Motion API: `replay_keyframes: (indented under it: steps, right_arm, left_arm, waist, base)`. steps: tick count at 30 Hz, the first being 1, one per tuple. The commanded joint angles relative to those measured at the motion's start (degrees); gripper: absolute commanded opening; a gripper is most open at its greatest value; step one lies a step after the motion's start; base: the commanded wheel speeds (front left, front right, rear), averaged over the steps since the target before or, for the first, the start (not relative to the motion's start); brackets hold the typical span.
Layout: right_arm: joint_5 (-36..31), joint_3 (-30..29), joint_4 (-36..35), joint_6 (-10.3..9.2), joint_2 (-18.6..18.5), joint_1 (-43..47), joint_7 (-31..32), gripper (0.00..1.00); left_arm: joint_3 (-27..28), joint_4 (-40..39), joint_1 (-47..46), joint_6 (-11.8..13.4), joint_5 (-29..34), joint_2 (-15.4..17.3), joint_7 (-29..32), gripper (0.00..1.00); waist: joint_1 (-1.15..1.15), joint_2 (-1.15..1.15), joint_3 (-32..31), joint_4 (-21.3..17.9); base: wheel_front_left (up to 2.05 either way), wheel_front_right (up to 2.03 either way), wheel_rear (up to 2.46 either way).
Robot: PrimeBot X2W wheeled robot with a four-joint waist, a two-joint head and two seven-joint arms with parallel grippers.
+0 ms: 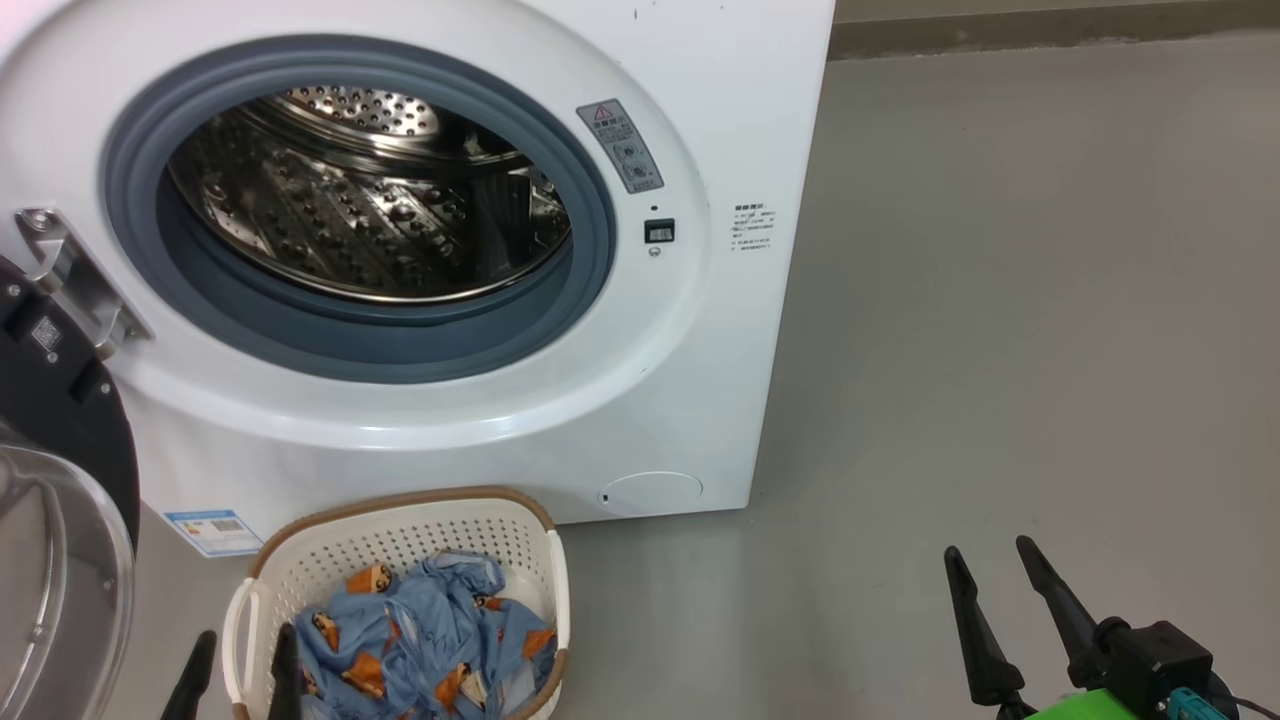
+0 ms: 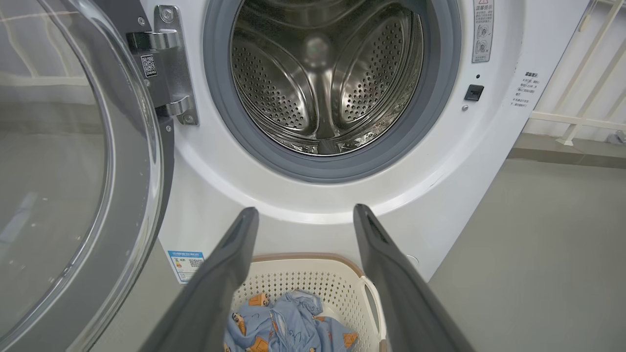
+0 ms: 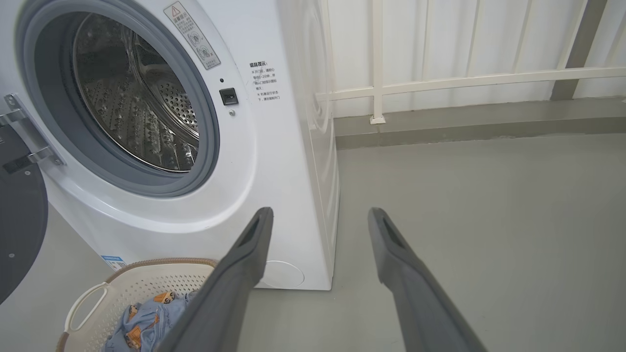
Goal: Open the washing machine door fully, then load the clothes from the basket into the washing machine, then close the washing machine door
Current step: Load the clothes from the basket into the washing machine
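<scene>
The light blue clothes [image 1: 422, 638] are bunched up in limp folds [image 1: 434, 600], so I expect a piece to fall open and trail over the drum's rim when the robot carries it in.
The washing machine [image 1: 690, 330] [image 2: 215, 195] [image 3: 274, 171] stands with its steel drum bare. Its door [image 1: 50, 520] [image 2: 63, 186] [image 3: 19, 220] hangs swung wide to the left on its hinge. On the floor before the machine sits the basket [image 1: 400, 535] [image 2: 313, 281] [image 3: 142, 286], holding the light blue clothes [image 1: 430, 640] [image 2: 288, 327] [image 3: 142, 318]. My left gripper [image 1: 240, 650] [image 2: 305, 215] is open just above the basket's near left side, with nothing between its fingers. My right gripper [image 1: 985, 560] [image 3: 320, 215] is open over bare floor to the right, empty.
Grey floor [image 1: 1000, 300] spreads to the right of the machine. A white railing [image 3: 440, 80] and a low grey kerb [image 3: 464, 127] run behind it.
</scene>
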Motion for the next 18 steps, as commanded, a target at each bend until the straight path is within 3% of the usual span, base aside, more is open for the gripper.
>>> replay_keyframes:
  steps: [1, 18]
  right_arm:
    - [0.19, 1.49, -1.08, 0.09, -0.25, -1.69, -0.68, 1.00]
    - [0.84, 3.15, 0.25, 0.09, -0.25, -4.31, -0.68, 1.00]
  left_arm:
    - [1.59, -0.96, -1.88, -0.18, -0.25, 0.99, -0.36, 1.00]
    - [-0.85, 2.65, -5.54, -0.18, -3.63, 2.62, -0.36, 1.00]
  waist:
    - [0.00, 0.00, 0.26, -0.12]
    - [0.00, 0.00, 9.87, -1.88]
  base:
    - [0.00, 0.00, 0.00]
    - [0.00, 0.00, 0.00]
